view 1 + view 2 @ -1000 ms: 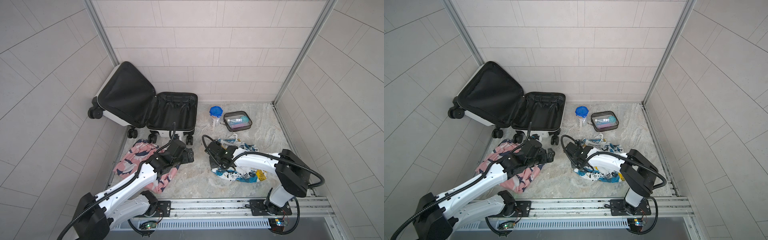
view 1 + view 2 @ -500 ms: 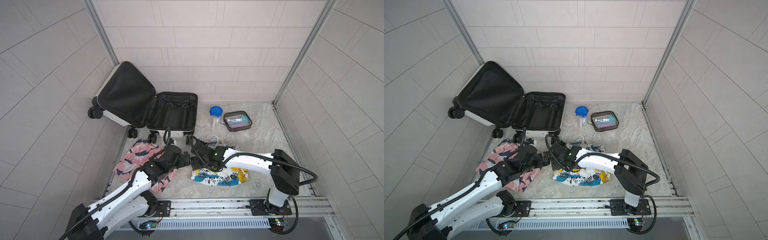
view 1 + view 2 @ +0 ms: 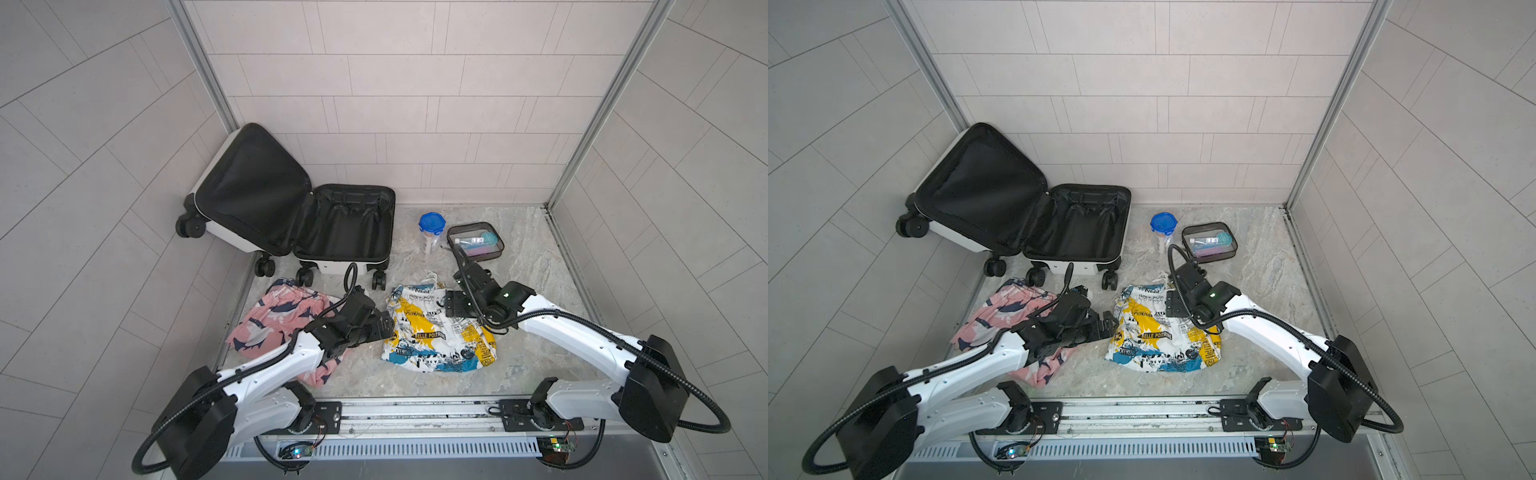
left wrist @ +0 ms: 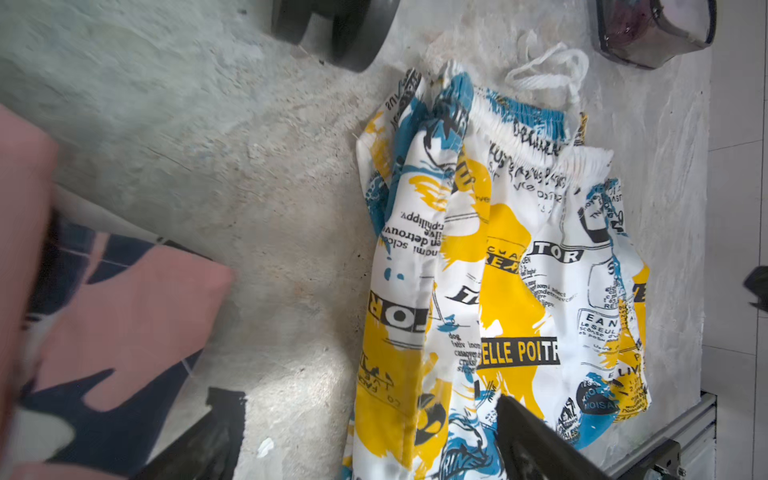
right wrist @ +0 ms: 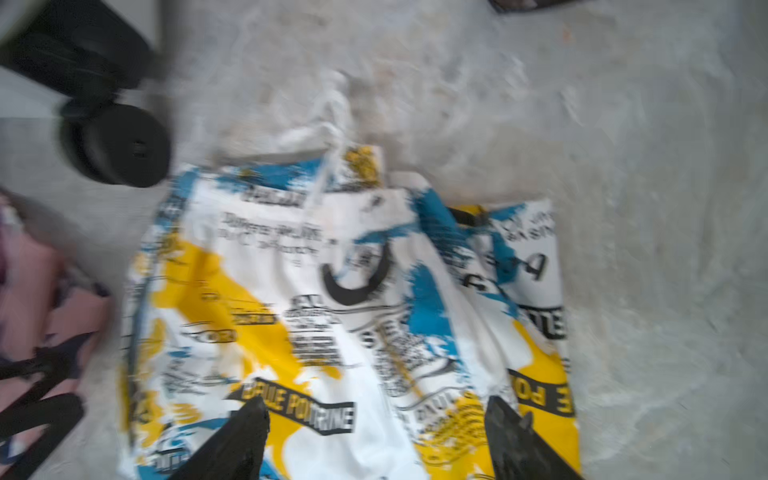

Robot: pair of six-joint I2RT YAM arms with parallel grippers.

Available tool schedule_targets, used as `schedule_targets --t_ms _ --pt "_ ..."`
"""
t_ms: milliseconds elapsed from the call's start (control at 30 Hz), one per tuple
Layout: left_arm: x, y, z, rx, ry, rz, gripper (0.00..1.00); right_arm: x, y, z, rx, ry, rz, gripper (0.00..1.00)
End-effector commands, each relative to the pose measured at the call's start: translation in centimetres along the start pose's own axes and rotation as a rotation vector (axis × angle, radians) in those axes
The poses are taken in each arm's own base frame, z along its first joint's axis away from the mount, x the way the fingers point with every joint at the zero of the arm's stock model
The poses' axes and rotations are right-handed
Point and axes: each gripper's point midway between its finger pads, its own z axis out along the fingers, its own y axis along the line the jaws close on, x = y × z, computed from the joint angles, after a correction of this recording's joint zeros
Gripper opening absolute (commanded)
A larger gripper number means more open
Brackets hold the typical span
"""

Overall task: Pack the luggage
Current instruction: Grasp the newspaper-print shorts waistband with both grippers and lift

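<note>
The folds of the printed shorts [image 5: 472, 320] have my right gripper's open fingers across them, so I keep going down toward the shorts' free side edge [image 5: 564, 384] until cloth fills the fingers.
The luggage [image 3: 345, 226] [image 3: 1077, 226] lies open at the back left, white shell, black lining, both halves empty. White, yellow and blue printed shorts [image 3: 436, 332] [image 3: 1163, 332] [image 4: 519, 270] [image 5: 332, 311] lie flat on the floor in front of it. My left gripper [image 3: 384, 326] [image 3: 1108, 324] [image 4: 365, 403] is open and low at the shorts' left edge, one finger over the cloth. My right gripper [image 3: 455, 305] [image 3: 1177, 303] [image 5: 378, 405] is open just above the shorts' back right corner, holding nothing.
Pink shorts with navy shapes [image 3: 274, 320] [image 4: 124, 311] lie under my left arm. A blue-lidded clear jar [image 3: 432, 226] and a clear black-trimmed pouch [image 3: 476, 245] stand at the back. A luggage wheel [image 3: 379, 282] is close to the printed shorts. Tiled walls enclose three sides.
My right gripper carried the printed shorts leftward, opened and let them go, then drew back to the right. The shorts now lie flatter and nearer the middle. My left gripper barely shifted.
</note>
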Motion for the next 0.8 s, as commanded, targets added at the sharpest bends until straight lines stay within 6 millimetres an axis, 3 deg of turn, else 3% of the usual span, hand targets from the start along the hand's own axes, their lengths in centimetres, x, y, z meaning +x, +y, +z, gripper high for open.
schedule_targets --t_ms 0,267,500,533,767 --pt "-0.1 -1.3 1.0 0.074 -0.012 -0.023 1.0 2.5 -2.8 0.9 0.007 0.09 0.019 0.84" --pt "0.7 -1.1 3.1 0.067 0.017 -0.015 1.0 4.8 -5.7 3.5 0.017 0.157 0.088 0.84" --pt "1.3 -1.2 4.6 0.057 0.042 -0.002 0.99 5.2 -5.3 5.1 -0.022 0.185 0.121 0.83" --pt "1.4 -1.3 4.8 0.056 0.045 0.0 0.99 6.3 -5.7 5.6 -0.017 0.208 0.129 0.83" --pt "2.3 -2.5 6.1 0.07 0.077 0.036 0.9 6.8 -4.6 6.3 -0.082 0.208 0.182 0.74"
